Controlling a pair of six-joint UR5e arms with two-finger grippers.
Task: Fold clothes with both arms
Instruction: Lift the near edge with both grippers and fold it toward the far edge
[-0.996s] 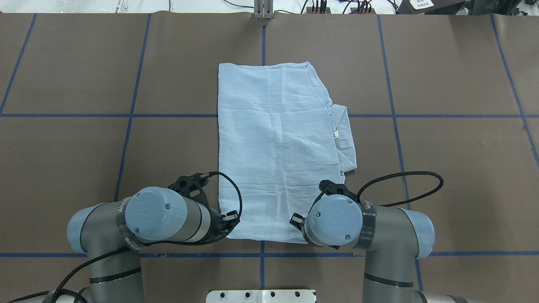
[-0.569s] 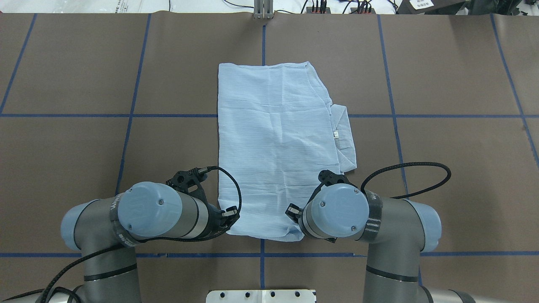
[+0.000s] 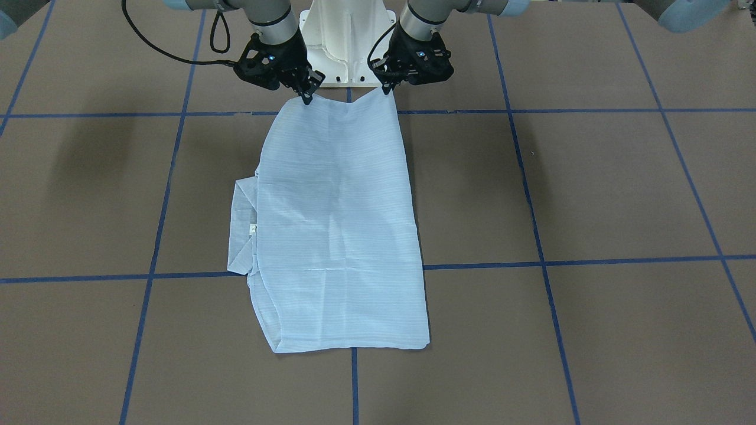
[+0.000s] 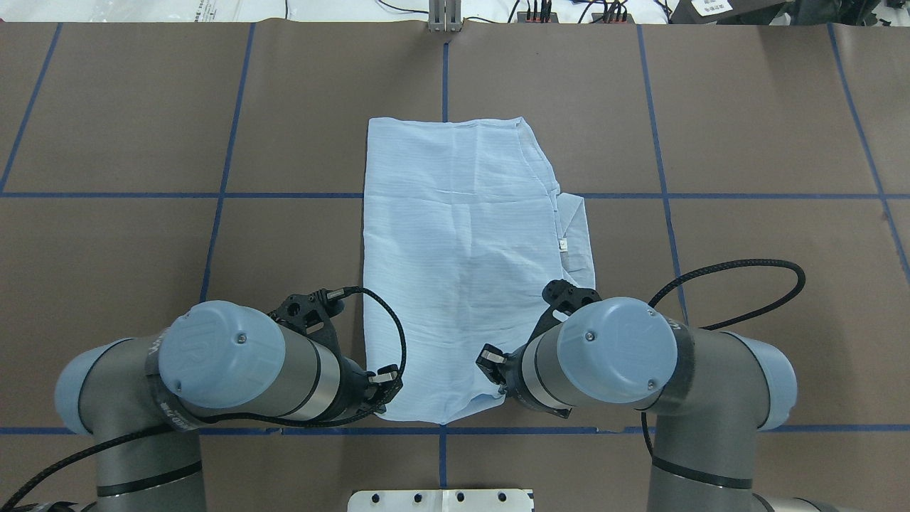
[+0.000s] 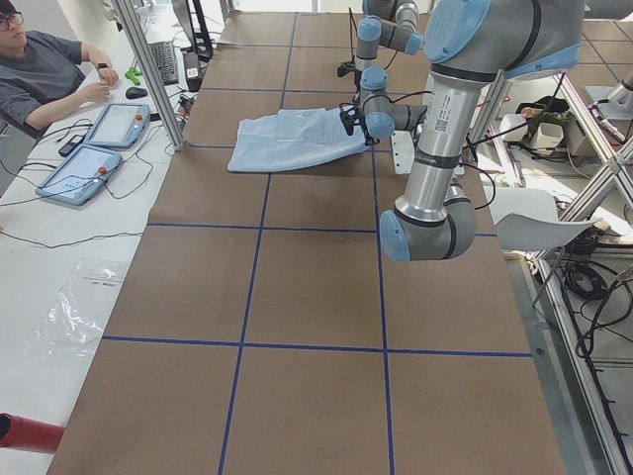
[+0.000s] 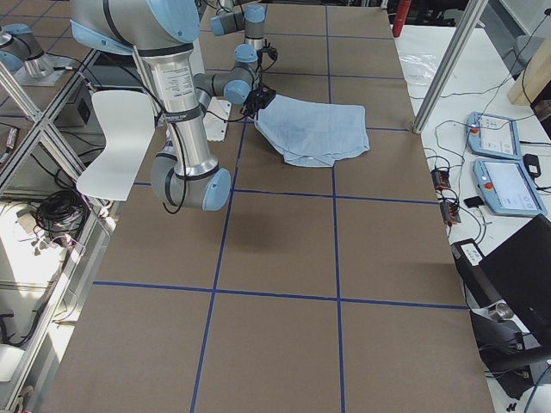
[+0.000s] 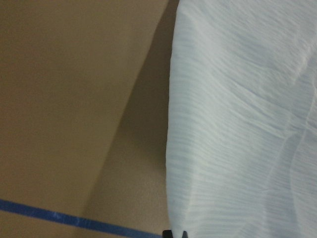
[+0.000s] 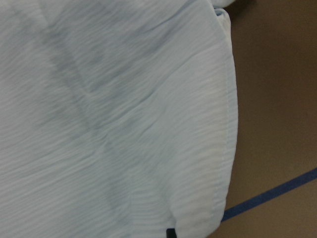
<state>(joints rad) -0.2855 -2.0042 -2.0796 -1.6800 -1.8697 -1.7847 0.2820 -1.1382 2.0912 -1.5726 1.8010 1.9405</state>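
Observation:
I should use my left gripper and my right gripper to carry the shirt's near edge [image 3: 351, 101] forward over the flat far end [image 3: 352, 333], because that edge is raised close to the pedestal base.
The clothes are one light blue, finely striped shirt [image 4: 455, 249], folded into a long rectangle in the middle of the brown table, with a folded part sticking out at its side [image 3: 242, 230]. My left gripper [image 4: 384, 377] is shut on the shirt's near left corner, and my right gripper [image 4: 494, 359] is shut on the near right corner. In the front-facing view both grippers, left [image 3: 388, 88] and right [image 3: 308, 97], hold that edge raised off the table, and it sags between them. Both wrist views show hanging shirt fabric [image 7: 237, 124] [image 8: 114, 124] beside bare brown table.
Blue tape lines [image 4: 220, 195] divide the brown table into squares. The white pedestal base [image 3: 345, 35] stands just behind the grippers. A seated person [image 5: 49, 69] and two teach pendants [image 5: 119, 124] are at the far side table. A white chair [image 6: 116, 146] stands behind the robot.
Both arms have risen and drawn back toward the base, lifting the near edge. The shirt's far edge has slid a little toward the robot, and the near edge now sags in the middle.

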